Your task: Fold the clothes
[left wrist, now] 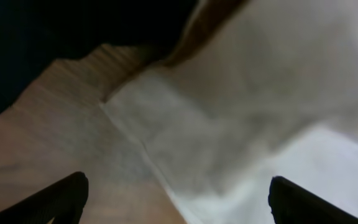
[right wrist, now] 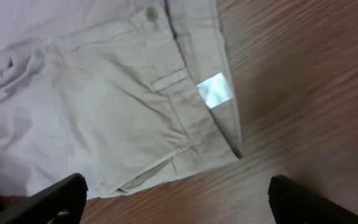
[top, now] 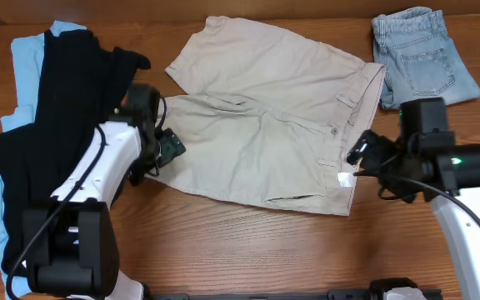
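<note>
I expect the beige shorts' leg opening (left wrist: 173, 61) to open wide between its layers when I lift the corner of the hem, because a brown gap (left wrist: 209, 26) shows along the shorts' hem.
Beige shorts (top: 269, 125) lie spread flat in the middle of the table, waistband to the right. My left gripper (top: 170, 148) is open and empty, low over the left leg hem, whose corner shows in the left wrist view (left wrist: 166, 130). My right gripper (top: 358, 154) is open and empty beside the waistband's lower corner. The right wrist view shows the waistband, a button, a belt loop and a white label (right wrist: 215, 90), with a pocket slit near the jaws (right wrist: 176, 205).
A pile of black and light blue garments (top: 48, 133) lies at the left, under my left arm. Folded denim shorts (top: 419, 54) sit at the back right. Bare wood runs along the front edge.
</note>
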Action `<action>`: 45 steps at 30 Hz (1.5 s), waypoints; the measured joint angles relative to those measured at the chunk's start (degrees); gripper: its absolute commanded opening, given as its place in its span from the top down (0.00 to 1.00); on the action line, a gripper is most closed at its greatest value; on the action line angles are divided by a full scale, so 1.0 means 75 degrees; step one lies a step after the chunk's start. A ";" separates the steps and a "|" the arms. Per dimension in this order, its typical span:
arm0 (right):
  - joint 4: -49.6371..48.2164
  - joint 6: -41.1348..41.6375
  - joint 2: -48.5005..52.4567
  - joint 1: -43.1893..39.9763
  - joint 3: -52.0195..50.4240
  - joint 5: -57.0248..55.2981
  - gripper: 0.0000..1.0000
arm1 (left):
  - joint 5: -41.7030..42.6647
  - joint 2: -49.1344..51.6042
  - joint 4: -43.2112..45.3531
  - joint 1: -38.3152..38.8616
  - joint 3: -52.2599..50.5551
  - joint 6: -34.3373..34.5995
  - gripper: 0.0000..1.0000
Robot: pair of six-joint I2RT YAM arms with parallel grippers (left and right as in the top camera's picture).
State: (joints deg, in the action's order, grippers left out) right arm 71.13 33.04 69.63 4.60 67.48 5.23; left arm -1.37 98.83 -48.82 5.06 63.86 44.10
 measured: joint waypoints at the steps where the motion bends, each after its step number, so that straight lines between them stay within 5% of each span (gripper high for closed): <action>1: -0.0216 -0.0085 0.0003 0.0000 -0.0178 0.0163 0.04 | -0.0023 0.0000 0.0271 -0.0020 -0.0210 0.0082 0.05; 12: -0.0629 -0.0475 0.0114 0.0015 -0.0519 0.0705 0.09 | -0.0583 -0.0140 0.2226 -0.0035 -0.1617 0.0490 0.09; 16: -0.0603 -0.0493 0.0326 0.0242 -0.0519 0.0717 0.15 | -0.0822 -0.0227 0.2567 -0.0128 -0.1813 0.0650 0.36; 19: -0.0452 -0.0297 0.0490 0.0548 -0.0542 0.0731 0.16 | -0.0918 -0.0233 0.2661 -0.0184 -0.1856 0.0726 0.71; 22: -0.0408 0.0152 0.0542 0.0944 -0.0729 0.0702 0.16 | -0.0935 -0.0227 0.2722 -0.0195 -0.1883 0.0764 0.94; 31: -0.2282 0.2518 0.0557 0.2320 -0.2804 -0.0009 0.23 | -0.0851 -0.0224 0.2774 -0.0189 -0.1897 0.0734 0.96; 41: -0.4121 0.4199 0.0988 0.2387 -0.4412 -0.1061 0.27 | -0.0822 -0.0224 0.2786 -0.0195 -0.1897 0.0734 0.96; 43: -0.4246 0.4319 0.1113 0.2384 -0.4473 -0.1233 0.33 | -0.0813 -0.0227 0.2821 -0.0195 -0.1897 0.0734 0.96; 45: -0.4357 0.4380 0.1154 0.2387 -0.4473 -0.1384 0.52 | -0.0769 -0.0224 0.2903 -0.0192 -0.1897 0.0737 0.96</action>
State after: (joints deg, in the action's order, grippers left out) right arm 38.46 65.89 78.28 22.50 33.93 -5.15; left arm -7.14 97.14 -27.05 3.62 49.63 49.63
